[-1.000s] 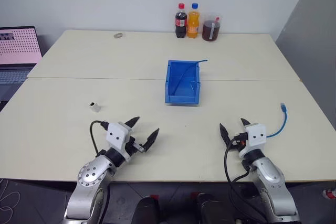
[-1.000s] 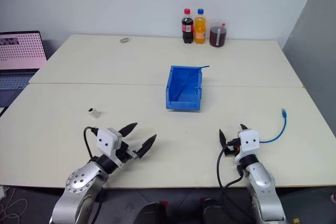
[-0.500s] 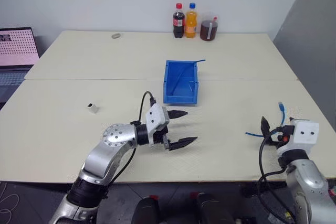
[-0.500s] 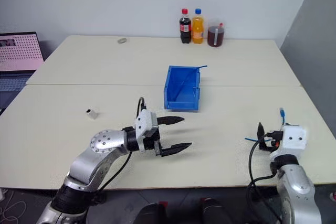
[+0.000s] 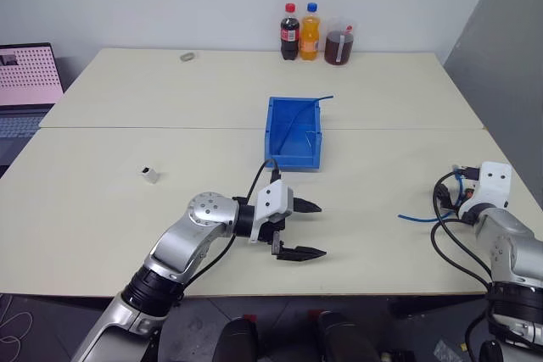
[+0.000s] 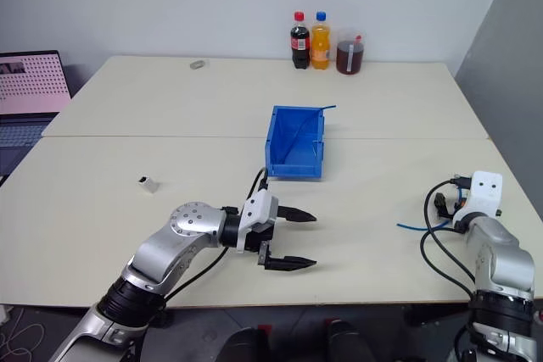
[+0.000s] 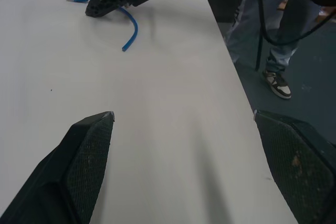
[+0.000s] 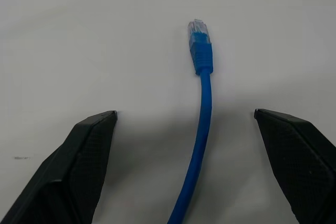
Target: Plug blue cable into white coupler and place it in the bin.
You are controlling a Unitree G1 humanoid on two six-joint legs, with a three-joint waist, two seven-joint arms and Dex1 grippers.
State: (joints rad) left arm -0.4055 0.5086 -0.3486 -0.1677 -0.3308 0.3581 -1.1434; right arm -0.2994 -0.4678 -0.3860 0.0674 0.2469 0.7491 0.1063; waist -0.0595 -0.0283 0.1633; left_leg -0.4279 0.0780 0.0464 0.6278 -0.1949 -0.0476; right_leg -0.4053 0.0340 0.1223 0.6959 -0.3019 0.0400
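The white coupler (image 5: 150, 175), once it is plugged in, will come along when my right gripper carries the blue cable, because the cable ends in a pale plug.
The blue cable (image 8: 202, 124) lies curved on the table near its right edge, its pale plug (image 8: 198, 28) pointing away from me. My right gripper (image 8: 185, 112) is open just behind that plug end, one finger on each side of the cable and not touching it. My left gripper (image 5: 318, 230) is open and empty over the front middle of the table, pointing right. The white coupler (image 5: 151, 175) sits alone far to the left. The blue bin (image 5: 270, 135) stands at the table's centre, beyond the left gripper.
A thin dark-blue strand (image 5: 307, 112) leans across the bin. Two bottles (image 5: 300, 33) and a jug of dark liquid (image 5: 339, 47) stand at the back edge. A laptop (image 5: 25, 82) is far left. A person's legs (image 7: 278, 45) stand beyond the table's right edge.
My left arm swung rightward from the front left to the table's middle. My right arm moved out to the right, bringing its fingers astride the cable near the plug.
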